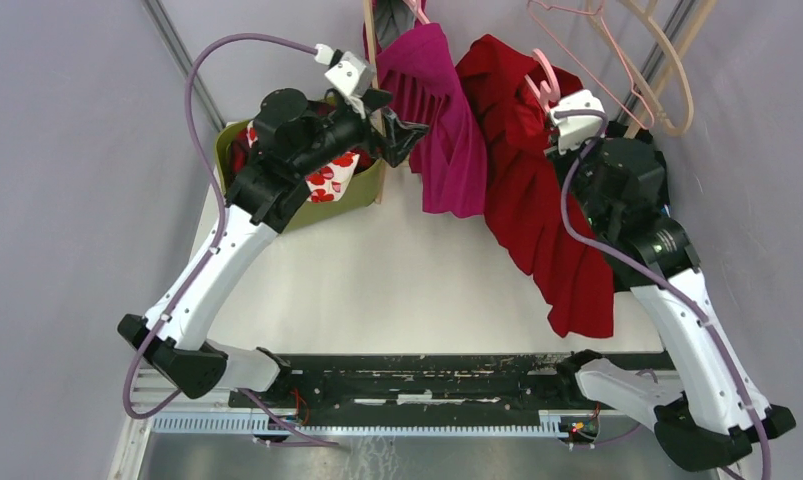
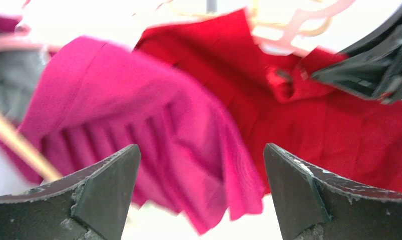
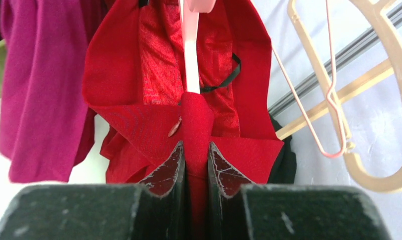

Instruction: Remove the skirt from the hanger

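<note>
The magenta skirt (image 1: 445, 130) is hanging between my left gripper and the red skirt, so next my left gripper goes around the front of the magenta skirt to the red waistband's free side (image 1: 482, 66).
A red skirt (image 1: 527, 190) hangs from a pink hanger (image 1: 542, 85) at the back right, its hem trailing down onto the table. My right gripper (image 3: 195, 150) is shut on a fold of the red skirt (image 3: 123, 75) at the waistband, just below the pink hanger's (image 3: 190, 55) stem. Left of it hangs a magenta pleated skirt (image 1: 447, 130). My left gripper (image 1: 402, 122) is open beside the magenta skirt (image 2: 138, 110), with nothing between its fingers. The left wrist view also shows the red skirt (image 2: 339, 130) and the right gripper (image 2: 374, 70) on it.
A green bin (image 1: 355, 196) holding red-and-white cloth (image 1: 327, 180) sits under the left arm. A wooden post (image 1: 372, 60) stands next to the magenta skirt. Empty pink wire and beige hangers (image 1: 637, 60) hang at the back right, close to the right arm.
</note>
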Action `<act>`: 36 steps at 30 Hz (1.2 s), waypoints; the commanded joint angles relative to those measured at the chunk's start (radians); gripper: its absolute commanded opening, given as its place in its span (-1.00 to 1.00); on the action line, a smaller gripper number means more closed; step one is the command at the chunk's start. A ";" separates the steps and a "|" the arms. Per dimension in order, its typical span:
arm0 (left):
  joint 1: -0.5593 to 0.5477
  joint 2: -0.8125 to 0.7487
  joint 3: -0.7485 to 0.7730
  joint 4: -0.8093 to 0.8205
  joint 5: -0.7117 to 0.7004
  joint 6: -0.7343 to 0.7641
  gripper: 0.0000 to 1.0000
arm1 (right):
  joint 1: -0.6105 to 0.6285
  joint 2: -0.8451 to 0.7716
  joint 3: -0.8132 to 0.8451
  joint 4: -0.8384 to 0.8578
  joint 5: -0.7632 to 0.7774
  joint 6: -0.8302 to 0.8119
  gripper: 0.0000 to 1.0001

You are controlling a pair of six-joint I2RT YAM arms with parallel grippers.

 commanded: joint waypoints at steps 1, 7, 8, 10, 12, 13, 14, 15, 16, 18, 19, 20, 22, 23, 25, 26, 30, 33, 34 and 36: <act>-0.146 0.066 0.105 0.111 0.052 -0.016 0.98 | 0.010 -0.073 0.048 -0.041 -0.062 0.092 -0.99; -0.286 0.151 0.211 0.192 0.050 -0.041 0.99 | 0.010 -0.117 0.025 -0.090 -0.084 0.110 -0.99; -0.303 0.171 0.232 0.186 0.036 -0.029 0.99 | 0.011 -0.119 0.024 -0.093 -0.091 0.115 -0.99; -0.336 0.214 0.268 0.156 0.005 0.004 0.99 | 0.011 -0.125 0.026 -0.092 -0.108 0.128 -0.99; -0.371 0.253 0.295 0.127 -0.029 0.039 0.99 | 0.011 -0.125 0.033 -0.095 -0.126 0.142 -0.99; -0.385 0.271 0.306 0.118 -0.048 0.054 0.99 | 0.011 -0.124 0.035 -0.098 -0.134 0.143 -0.99; -0.399 0.287 0.316 0.111 -0.065 0.065 0.99 | 0.011 -0.125 0.038 -0.098 -0.139 0.145 -0.99; -0.413 0.302 0.324 0.105 -0.077 0.078 0.99 | 0.011 -0.124 0.039 -0.098 -0.143 0.142 -0.99; -0.426 0.314 0.331 0.094 -0.094 0.094 0.99 | 0.012 -0.126 0.041 -0.098 -0.145 0.137 -0.99; -0.448 0.338 0.343 0.066 -0.136 0.131 0.99 | 0.011 -0.131 0.051 -0.102 -0.153 0.130 -0.99; -0.456 0.348 0.342 0.049 -0.158 0.146 0.99 | 0.011 -0.134 0.057 -0.105 -0.157 0.127 -0.99; -0.463 0.356 0.341 0.034 -0.179 0.162 0.99 | 0.011 -0.138 0.063 -0.109 -0.160 0.126 -0.99; -0.470 0.365 0.328 0.004 -0.226 0.195 0.99 | 0.011 -0.150 0.067 -0.117 -0.164 0.124 -0.99; -0.472 0.365 0.318 -0.005 -0.247 0.207 0.99 | 0.011 -0.157 0.067 -0.122 -0.164 0.123 -0.99; -0.477 0.356 0.282 -0.015 -0.295 0.237 0.99 | 0.011 -0.170 0.064 -0.132 -0.164 0.121 -0.99; -0.479 0.347 0.265 -0.015 -0.321 0.252 0.99 | 0.010 -0.175 0.061 -0.135 -0.163 0.120 -0.99; -0.482 0.308 0.193 0.000 -0.423 0.306 0.99 | 0.011 -0.192 0.055 -0.144 -0.164 0.122 -0.99; -0.480 0.287 0.163 0.053 -0.504 0.346 0.99 | 0.011 -0.199 0.056 -0.150 -0.173 0.130 -0.99; -0.481 0.288 0.166 0.064 -0.518 0.356 0.98 | 0.011 -0.199 0.057 -0.151 -0.178 0.136 -0.99; -0.480 0.304 0.194 0.065 -0.522 0.365 0.99 | 0.011 -0.199 0.060 -0.154 -0.185 0.143 -0.99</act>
